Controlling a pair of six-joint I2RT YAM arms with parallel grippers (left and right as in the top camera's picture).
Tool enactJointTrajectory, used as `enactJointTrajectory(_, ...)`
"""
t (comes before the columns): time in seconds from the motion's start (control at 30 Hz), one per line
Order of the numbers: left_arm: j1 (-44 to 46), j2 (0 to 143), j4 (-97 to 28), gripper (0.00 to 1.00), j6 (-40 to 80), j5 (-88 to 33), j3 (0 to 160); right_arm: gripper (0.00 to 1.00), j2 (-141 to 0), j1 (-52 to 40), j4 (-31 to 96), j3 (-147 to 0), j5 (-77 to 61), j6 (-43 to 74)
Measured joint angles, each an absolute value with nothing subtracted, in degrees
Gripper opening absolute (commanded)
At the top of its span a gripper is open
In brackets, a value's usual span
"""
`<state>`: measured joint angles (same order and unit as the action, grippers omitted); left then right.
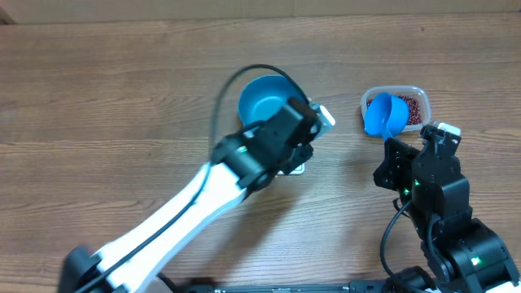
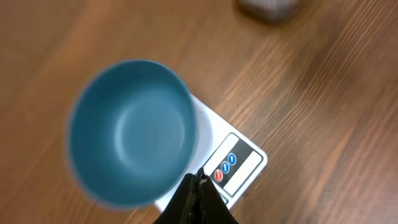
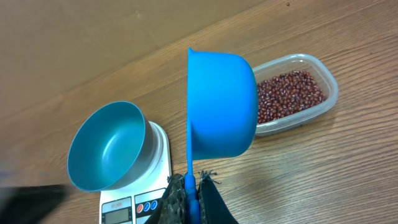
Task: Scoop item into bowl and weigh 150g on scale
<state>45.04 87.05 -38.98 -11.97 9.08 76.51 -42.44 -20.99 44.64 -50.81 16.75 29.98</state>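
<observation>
The scale's display (image 3: 117,216) is blank, and my left gripper is hovering over the buttons. My left gripper should move down and press the red button (image 2: 218,175) before weighing.
The metallic-blue bowl (image 1: 262,98) (image 2: 130,130) (image 3: 109,146) stands empty on the white scale (image 2: 239,162) (image 3: 134,202), whose corner (image 1: 325,115) shows past my left arm. My left gripper (image 1: 303,114) (image 2: 199,177) is shut on nothing and hovers over the scale's button panel beside the bowl. The red-brown beans (image 1: 414,111) (image 3: 289,93) lie in a clear tub (image 1: 419,92) (image 3: 329,96). My right gripper (image 1: 397,150) (image 3: 193,180) is shut on the handle of a blue scoop (image 1: 385,115) (image 3: 221,102). The scoop hangs tipped on its side at the tub's near edge, and no beans show inside it.
The wooden table (image 1: 98,122) stretches bare to the left and in front. A black cable (image 1: 232,79) from my left arm loops over the bowl's far side. The left arm crosses the table diagonally from the bottom left. The tub shows blurred at the top of the left wrist view.
</observation>
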Motion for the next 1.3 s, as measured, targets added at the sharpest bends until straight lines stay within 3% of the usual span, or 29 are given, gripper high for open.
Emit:
enactJointTrajectory(0.47, 42.85, 84.33, -45.74, 0.04, -10.07, 8.60, 76.64, 0.04, -42.44, -20.99, 45.01, -50.81, 16.78, 27.62)
enactJointTrajectory(0.9, 42.87, 104.90, -43.40, 0.04, -14.13, 8.45, 75.96, 0.04, -42.44, -20.99, 44.99, -50.81, 16.97, 25.41)
enactJointTrajectory(1.3, 42.85, 110.45, -38.98, 0.04, -15.46, 8.88, 75.88, 0.04, -42.44, -20.99, 44.21, -50.81, 17.39, 23.92)
